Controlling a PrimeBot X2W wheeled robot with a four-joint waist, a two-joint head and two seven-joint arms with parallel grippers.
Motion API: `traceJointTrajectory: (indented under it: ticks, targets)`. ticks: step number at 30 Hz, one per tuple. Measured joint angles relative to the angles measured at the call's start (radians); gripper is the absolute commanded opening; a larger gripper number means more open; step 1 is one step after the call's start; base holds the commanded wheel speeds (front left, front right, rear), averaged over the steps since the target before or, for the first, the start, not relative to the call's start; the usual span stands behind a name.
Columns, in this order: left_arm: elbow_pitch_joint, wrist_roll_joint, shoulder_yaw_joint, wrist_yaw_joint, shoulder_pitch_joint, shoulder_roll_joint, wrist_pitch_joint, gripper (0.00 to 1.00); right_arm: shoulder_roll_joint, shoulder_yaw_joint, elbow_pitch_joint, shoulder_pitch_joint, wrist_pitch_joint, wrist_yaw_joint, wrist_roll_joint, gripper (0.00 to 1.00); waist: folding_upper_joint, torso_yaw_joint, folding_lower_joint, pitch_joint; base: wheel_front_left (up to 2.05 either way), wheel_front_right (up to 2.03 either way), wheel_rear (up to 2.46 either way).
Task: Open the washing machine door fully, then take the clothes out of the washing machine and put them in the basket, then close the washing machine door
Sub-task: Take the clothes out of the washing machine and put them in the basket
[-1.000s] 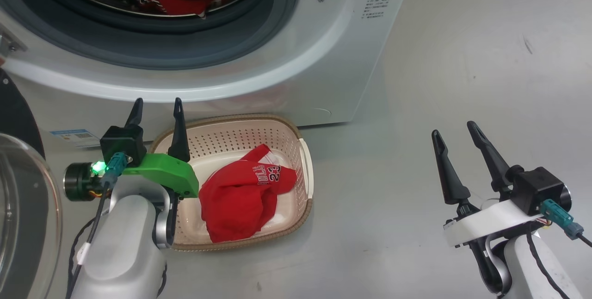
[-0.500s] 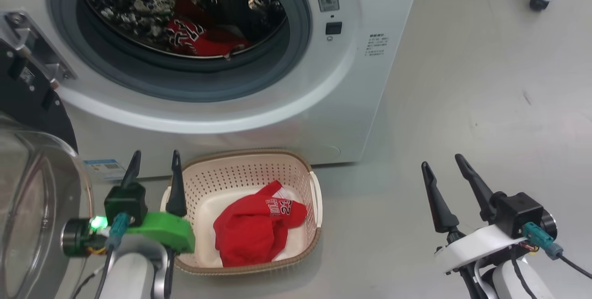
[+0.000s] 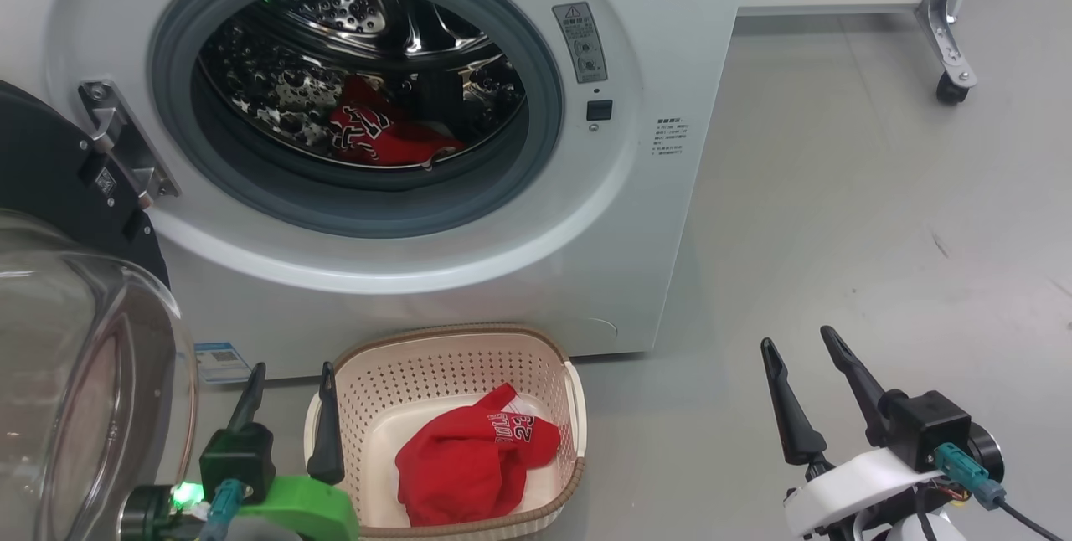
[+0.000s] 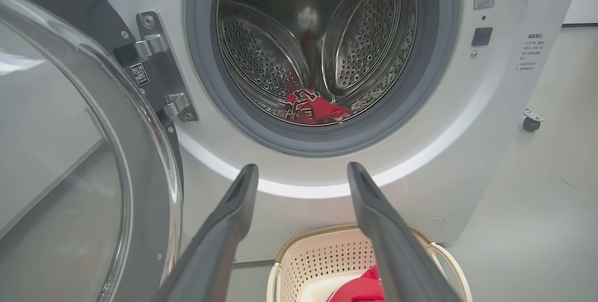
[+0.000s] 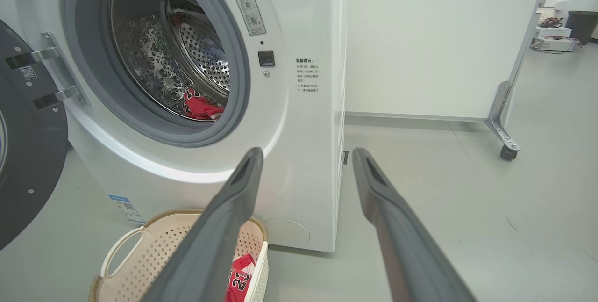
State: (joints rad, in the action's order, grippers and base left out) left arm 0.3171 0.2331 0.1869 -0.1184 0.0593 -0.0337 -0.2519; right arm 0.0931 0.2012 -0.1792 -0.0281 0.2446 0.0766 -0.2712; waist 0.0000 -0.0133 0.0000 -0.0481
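Note:
I expect the red jersey in the drum (image 3: 396,133) to unfold and trail long over the grey rim when I pull it out, because crumpled lettering (image 3: 358,131) shows.
The white washing machine (image 3: 636,214) stands with its door (image 3: 75,340) swung wide open to the left, the glass bowl bulging toward me. One red jersey (image 3: 381,137) lies at the bottom of the steel drum (image 4: 313,108). Another red jersey (image 3: 469,461) lies in the cream basket (image 3: 553,357) on the floor in front of the machine. My left gripper (image 3: 293,369) is open and holds nothing, just left of the basket. My right gripper (image 3: 800,340) is open and holds nothing over the bare floor to the right.
Grey floor (image 3: 879,214) spreads to the right of the machine. A wheeled metal leg (image 3: 950,38) of a white panel stands at the back right. The open door's black rim and hinge (image 3: 117,147) stand close by my left arm.
The head camera has tilted up, so the whole scene slid down the picture and the drum opening now shows in full. Both grippers stay open and empty.

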Motion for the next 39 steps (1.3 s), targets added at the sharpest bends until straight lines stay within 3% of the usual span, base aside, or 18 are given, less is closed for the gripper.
traceJointTrajectory:
  ticks: [19, 39]
  targets:
    - [-0.137, -0.014, -0.019, 0.0, -0.112, -0.004, 0.001, 1.0, -0.005, 0.003, 0.027, -0.043, -0.001, -0.027, 0.001, 1.0, 0.0, 0.007, 0.0, 0.028, 0.0, 0.0, 0.0]
    - [-0.23, -0.014, -0.012, 0.0, -0.157, -0.006, 0.028, 1.0, -0.004, 0.008, 0.056, -0.045, -0.011, -0.028, 0.001, 1.0, 0.0, 0.014, 0.0, 0.013, 0.0, 0.0, 0.0]
